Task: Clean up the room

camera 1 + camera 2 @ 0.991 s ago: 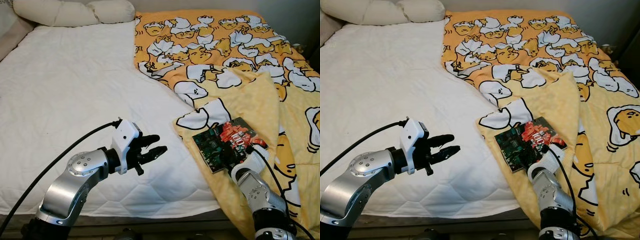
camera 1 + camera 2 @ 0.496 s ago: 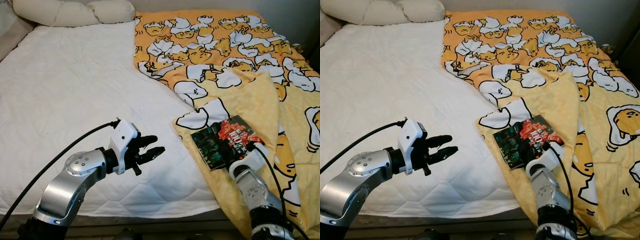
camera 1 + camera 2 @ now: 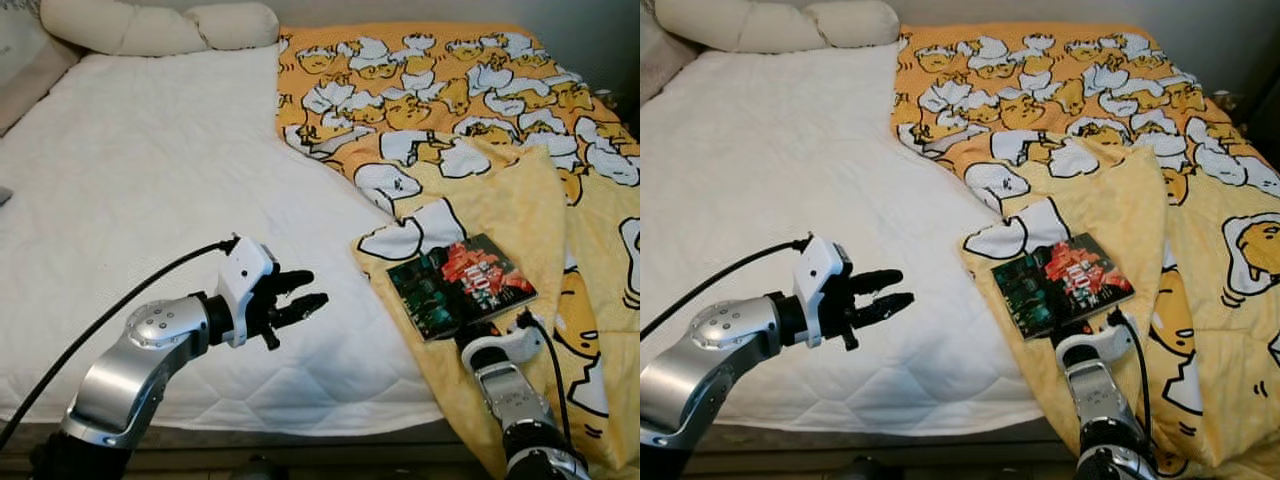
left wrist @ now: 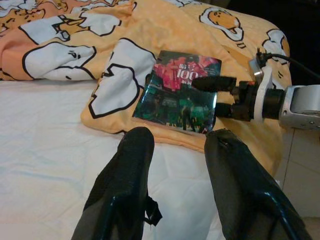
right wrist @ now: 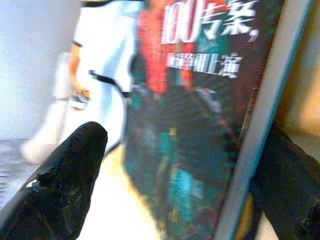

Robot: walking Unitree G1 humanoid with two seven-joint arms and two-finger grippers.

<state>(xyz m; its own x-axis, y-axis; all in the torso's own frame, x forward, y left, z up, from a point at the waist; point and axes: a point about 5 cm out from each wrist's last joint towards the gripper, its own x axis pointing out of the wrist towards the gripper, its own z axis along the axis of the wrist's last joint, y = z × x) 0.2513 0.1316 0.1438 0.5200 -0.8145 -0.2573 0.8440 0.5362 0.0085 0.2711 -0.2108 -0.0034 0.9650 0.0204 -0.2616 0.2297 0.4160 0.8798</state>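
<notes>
I expect the book (image 3: 463, 286) to stay closed and flat when I lift it, because the thick, pale page edge (image 5: 262, 120) is whole between the fingers of my right gripper.
A book (image 3: 460, 285) with a dark green and red cover lies on the yellow egg-print blanket (image 3: 500, 190) near the bed's front edge. My right gripper (image 4: 210, 95) is at the middle of the book's near edge. It is open, with one finger over the cover and the other at its edge. In the right wrist view the book (image 5: 200, 125) stands between the two fingers (image 5: 65, 170), and its edge is against one of them. My left gripper (image 3: 305, 290) hovers open over the white mattress (image 3: 150, 180), pointing toward the book, with nothing between its fingers.
Pillows (image 3: 160, 25) lie along the head of the bed at the far left. The blanket covers the right half of the bed, with a corner folded back. The bed's front edge runs just below both arms. Tiled floor (image 4: 300, 160) shows beyond the bed's front edge.
The right arm has drawn back a little toward the bed's front edge, and the book has barely moved. The camera has shifted slightly. The left arm has barely moved.
</notes>
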